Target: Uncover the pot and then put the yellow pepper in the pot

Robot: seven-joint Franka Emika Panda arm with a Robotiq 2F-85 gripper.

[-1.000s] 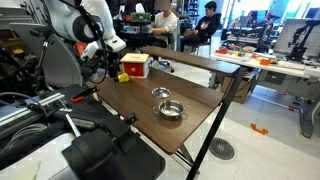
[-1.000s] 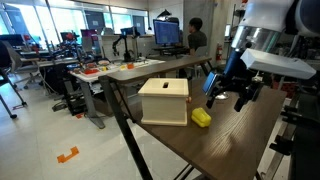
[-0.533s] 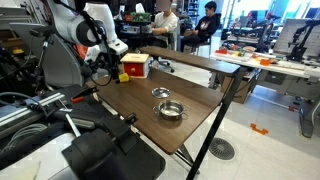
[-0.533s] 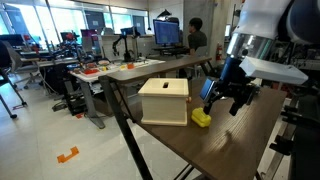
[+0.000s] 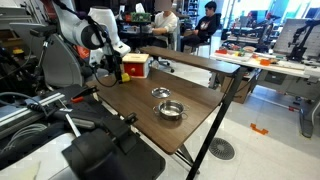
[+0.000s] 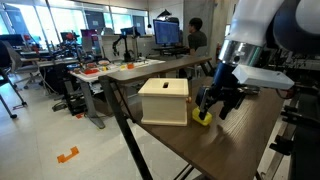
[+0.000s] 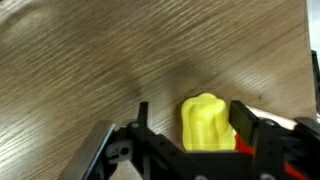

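Observation:
My gripper should open, turn and centre itself over the pepper before it closes. It sits crooked now, with one finger crowding the yellow pepper's side by the box.
The yellow pepper lies on the wooden table, close to a box. It shows in both exterior views. My gripper is open and low over the table, with one finger on each side of the pepper. The right finger is at the pepper's side and the left finger stands apart from it. The gripper shows in both exterior views. The steel pot stands uncovered near the table's middle, with the flat metal lid just behind it.
A cream box with a red front stands right beside the pepper. The table has a raised back shelf. Its edges drop off to the floor. People sit at desks in the background.
My gripper has moved down and toward the box, from beside the pepper to straddling it. The pepper, pot and lid have not moved.

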